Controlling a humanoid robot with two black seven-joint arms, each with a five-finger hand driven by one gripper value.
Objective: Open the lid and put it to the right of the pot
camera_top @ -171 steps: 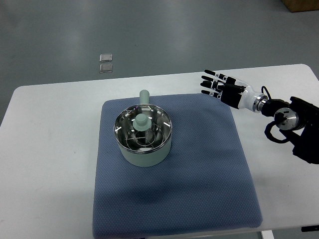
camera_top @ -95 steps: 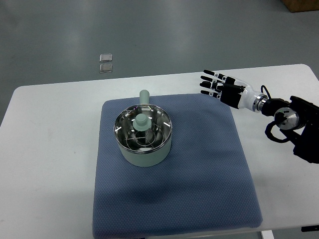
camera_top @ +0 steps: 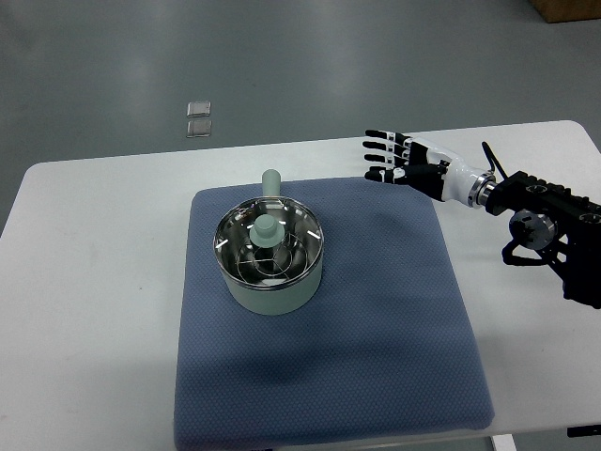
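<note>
My gripper will leave a wire rack inside the otherwise empty pot when it lifts the glass lid (camera_top: 269, 242), because thin wire lines (camera_top: 272, 268) show through the lid.
A pale green pot (camera_top: 270, 282) stands on the blue mat (camera_top: 376, 357), its stub handle (camera_top: 271, 180) pointing away from me. The glass lid (camera_top: 268, 246) with a metal rim sits on the pot, and its green knob (camera_top: 266, 230) stands up in the middle. My right hand (camera_top: 387, 158) hovers over the mat's far right corner, well to the right of the pot and beyond it. Its fingers are spread and hold nothing. The arm (camera_top: 535, 211) enters from the right edge.
The mat lies on a white table (camera_top: 94, 282). Two small clear squares (camera_top: 199, 119) lie on the grey floor beyond the table. A brown box corner (camera_top: 568, 9) shows at the top right.
My right hand has shifted slightly left and away from me, toward the pot. Its wrist and forearm have turned. The pot and lid have not moved.
</note>
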